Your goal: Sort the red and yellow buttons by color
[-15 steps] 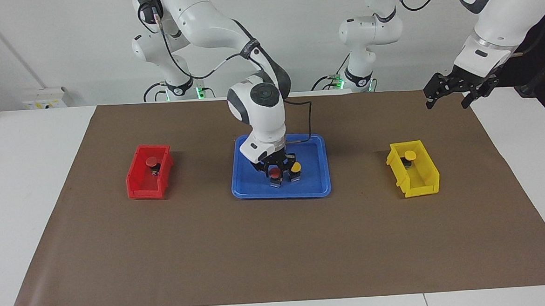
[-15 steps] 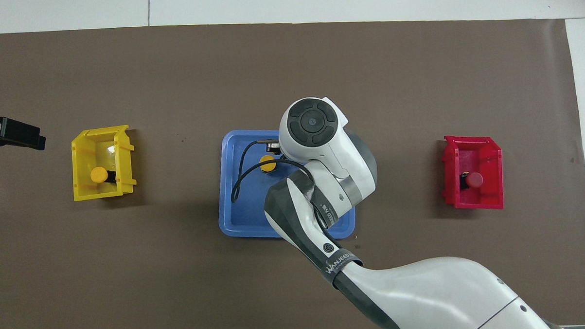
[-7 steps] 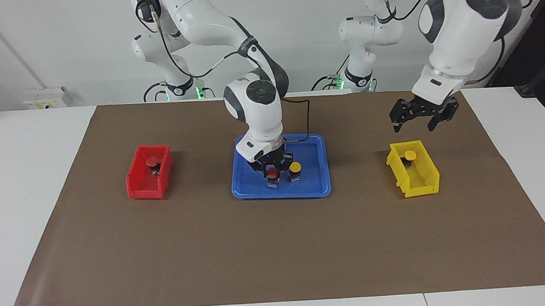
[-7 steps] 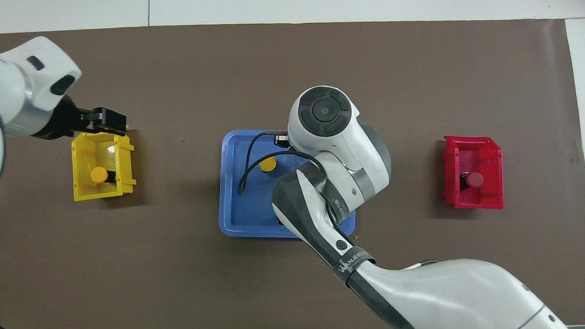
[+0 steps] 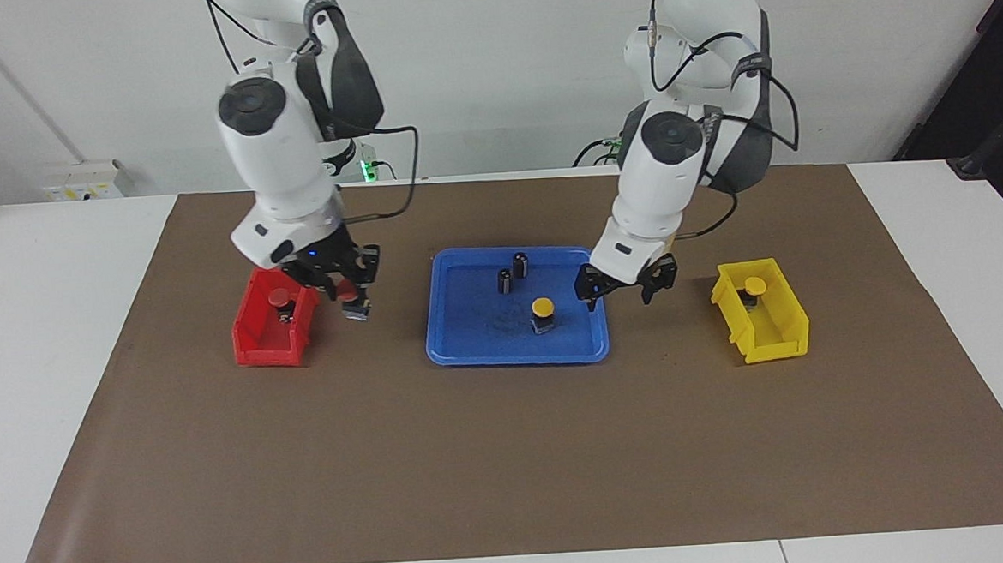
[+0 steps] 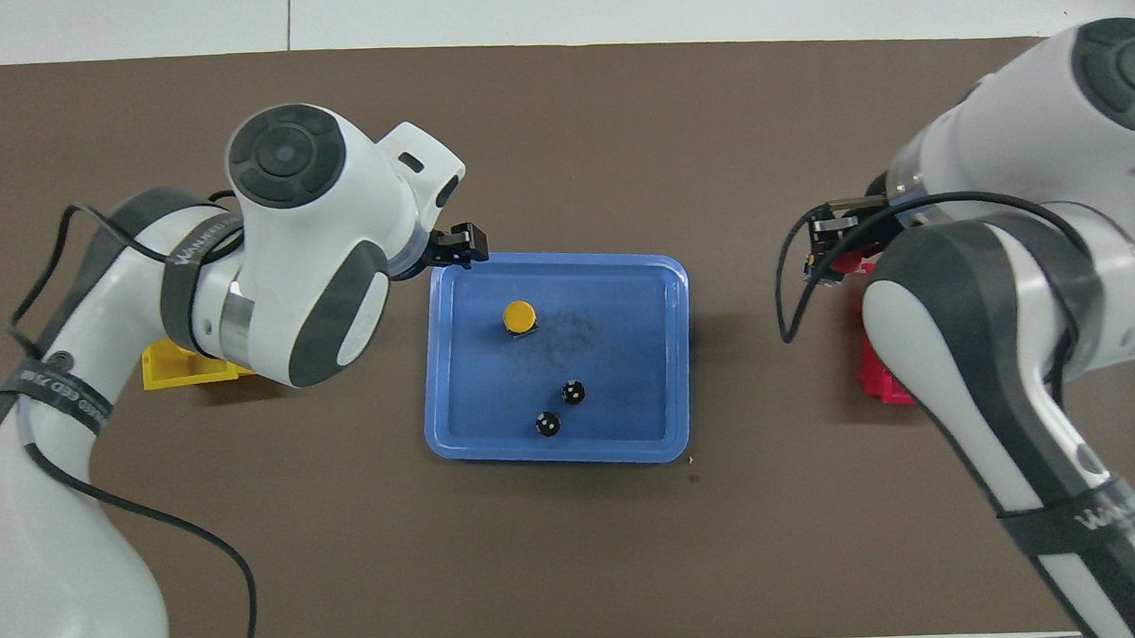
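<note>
The yellow button [image 5: 542,317] stands upright away from the dark cylinders, so I should keep moving my open left gripper in until its fingers straddle the yellow cap [image 6: 519,316].
My right gripper [image 5: 352,305] is shut on a red button [image 5: 349,298] and holds it up beside the red bin [image 5: 251,342], on the bin's tray side. A second red button [image 5: 279,300] lies in that bin. My left gripper [image 5: 621,296] is open and empty, over the blue tray's [image 5: 471,350] edge toward the left arm's end. One yellow button [image 5: 541,307] stands on the tray, close to that gripper; it also shows in the overhead view [image 6: 519,316]. Another yellow button [image 5: 754,285] lies in the yellow bin [image 5: 775,340].
Two small dark cylinders [image 5: 519,263] [image 5: 505,280] stand on the tray, nearer to the robots than the yellow button. In the overhead view the arms cover most of both bins. A brown mat [image 5: 510,453] covers the table.
My right gripper lifted the red button off the tray and carried it to the red bin's side. My left gripper swung from over the yellow bin to the tray's edge.
</note>
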Available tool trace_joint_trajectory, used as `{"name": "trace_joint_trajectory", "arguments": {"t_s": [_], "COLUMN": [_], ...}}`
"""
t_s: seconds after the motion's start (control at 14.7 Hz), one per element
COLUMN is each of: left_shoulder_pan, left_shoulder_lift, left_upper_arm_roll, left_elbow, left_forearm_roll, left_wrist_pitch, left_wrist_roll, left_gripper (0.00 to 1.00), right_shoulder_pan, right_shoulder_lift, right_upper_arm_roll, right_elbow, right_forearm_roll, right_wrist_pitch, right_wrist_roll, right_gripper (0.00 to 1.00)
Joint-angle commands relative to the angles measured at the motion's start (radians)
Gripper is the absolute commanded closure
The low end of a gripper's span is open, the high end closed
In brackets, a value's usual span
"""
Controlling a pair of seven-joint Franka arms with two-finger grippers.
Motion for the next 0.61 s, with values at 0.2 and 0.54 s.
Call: {"name": "trace_joint_trajectory", "arguments": {"t_s": [0.2,0.54], "left_shoulder_pan": [-0.105,-0.123], "left_shoulder_lift": [0.041,0.035], "left_upper_arm_roll": [0.018,0.016], "left_elbow": [-0.047,-0.117], "left_forearm_roll": [-0.045,-0.046], "left_wrist_pitch": [0.111,0.156], "left_wrist_roll": [-0.113,-0.143], "left_gripper": [0.00,0.01], "right_shoulder_pan": [-0.172,-0.178], "right_shoulder_lift": [-0.043,-0.088], "right_upper_arm_roll": [0.017,0.016], "right_elbow": [-0.124,-0.285], "right_forearm_roll": [0.003,0.001], "right_wrist_pitch": [0.072,0.224], "right_wrist_roll": [-0.243,-0.261], "right_gripper": [0.87,0.87]}}
